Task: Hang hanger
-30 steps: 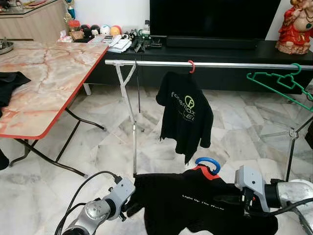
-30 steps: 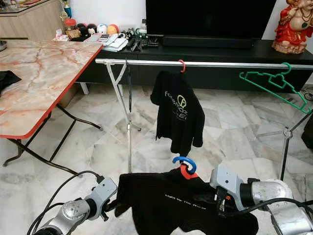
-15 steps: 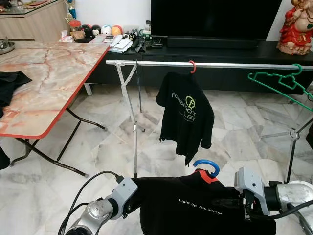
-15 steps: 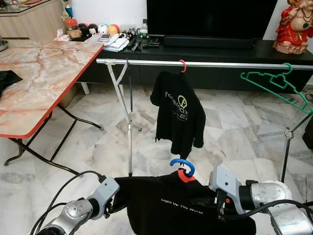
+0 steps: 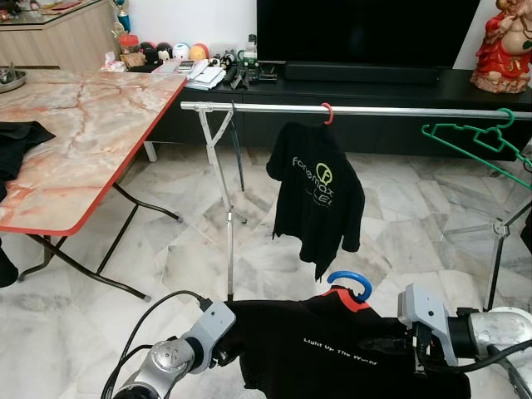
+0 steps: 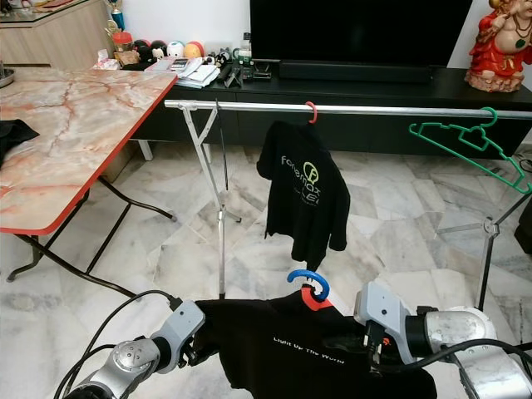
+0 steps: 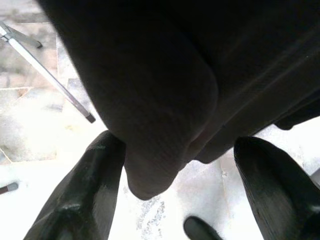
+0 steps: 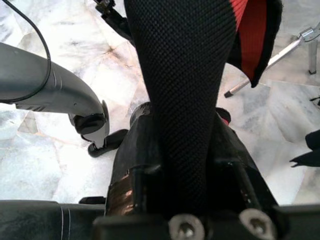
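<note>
The sleeve edge (image 7: 152, 167) hangs limp and loose below the blue hook, so the black T-shirt (image 5: 320, 347) will slide off the hanger's hidden arm when the robot pulls.
A black T-shirt (image 5: 332, 353) with white lettering, on a hanger with a blue hook (image 5: 350, 281) and a red collar piece, is held low in front of me. My right gripper (image 8: 182, 130) is shut on its right shoulder, black cloth clamped between the fingers. At the shirt's left sleeve, my left gripper (image 7: 180, 185) stands open with cloth drooping between its spread fingers (image 7: 95, 190). The silver clothes rail (image 5: 399, 110) runs across ahead and above the hook. On it hang another black shirt (image 5: 317, 195) by a red hook (image 5: 326, 112) and a bare green hanger (image 5: 478, 141).
A marble-topped folding table (image 5: 75, 141) with a red edge stands to the left, dark cloth (image 5: 17, 145) on it. Behind the rail are a black TV cabinet (image 5: 374, 83) and a red statue (image 5: 503, 46). The rail's legs (image 5: 229, 233) stand on the marble floor.
The held shirt has been lifted a little and pulled out flatter between the two grippers. The left gripper has come in closer under the left sleeve.
</note>
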